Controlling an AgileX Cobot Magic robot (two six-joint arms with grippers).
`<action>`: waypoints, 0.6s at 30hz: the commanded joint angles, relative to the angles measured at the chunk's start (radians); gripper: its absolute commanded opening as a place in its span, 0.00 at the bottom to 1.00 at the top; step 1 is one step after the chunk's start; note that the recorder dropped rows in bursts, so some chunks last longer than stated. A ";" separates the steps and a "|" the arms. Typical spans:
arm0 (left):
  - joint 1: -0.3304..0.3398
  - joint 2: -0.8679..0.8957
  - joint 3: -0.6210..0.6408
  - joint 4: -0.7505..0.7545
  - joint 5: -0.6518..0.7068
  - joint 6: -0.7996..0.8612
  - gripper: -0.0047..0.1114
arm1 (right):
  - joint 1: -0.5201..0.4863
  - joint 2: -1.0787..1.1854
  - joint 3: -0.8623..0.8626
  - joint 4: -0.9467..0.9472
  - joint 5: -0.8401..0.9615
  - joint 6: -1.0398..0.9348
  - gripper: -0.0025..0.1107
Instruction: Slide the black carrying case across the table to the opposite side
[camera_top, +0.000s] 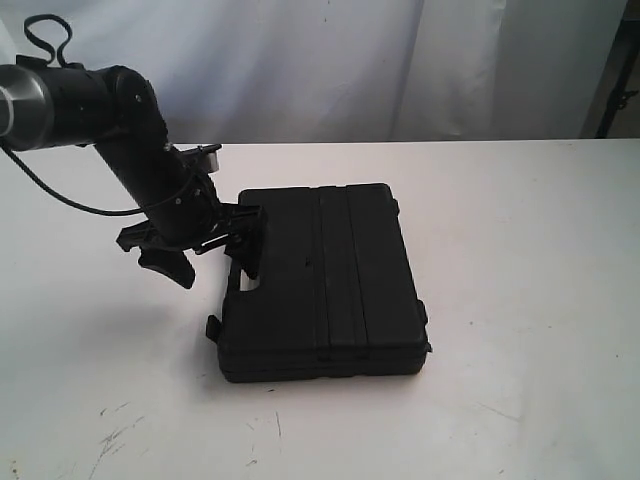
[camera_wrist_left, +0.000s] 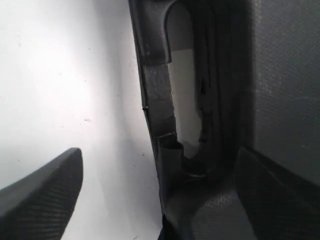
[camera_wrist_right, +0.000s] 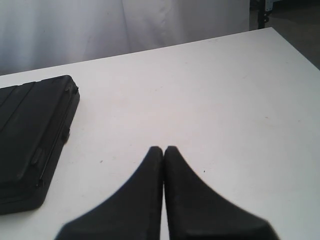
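The handle bar (camera_wrist_left: 160, 97) is between my left gripper's open fingers, so my left gripper goes on down until one finger goes into the handle opening (camera_wrist_left: 187, 102) before it closes on the bar.
The black carrying case (camera_top: 330, 285) lies flat in the middle of the white table (camera_top: 530, 250), its handle side facing left. My left gripper (camera_top: 208, 250) is open and straddles that handle edge. One finger (camera_top: 172, 266) hangs over bare table and the other (camera_top: 246, 250) is over the case by the handle. In the left wrist view the handle bar (camera_wrist_left: 157, 100) runs between the two spread fingers (camera_wrist_left: 42, 195). My right gripper (camera_wrist_right: 163, 150) is shut on nothing above bare table, with the case's corner (camera_wrist_right: 30, 135) off to its side. The exterior view does not show it.
A white curtain (camera_top: 350, 60) hangs behind the table's far edge. A dark stand (camera_top: 620, 100) is at the back right, past the table corner. Faint scuff marks (camera_top: 115, 435) mark the front left of the tabletop. A black cable (camera_top: 60, 195) loops under the left arm.
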 joint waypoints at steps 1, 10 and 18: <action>-0.005 0.012 -0.007 0.022 -0.034 -0.008 0.71 | -0.008 -0.006 0.003 0.003 -0.005 -0.007 0.02; -0.005 0.053 -0.007 0.025 -0.051 -0.010 0.71 | -0.008 -0.006 0.003 0.003 -0.005 -0.007 0.02; -0.005 0.068 -0.007 0.025 -0.057 -0.013 0.71 | -0.008 -0.006 0.003 0.003 -0.005 -0.007 0.02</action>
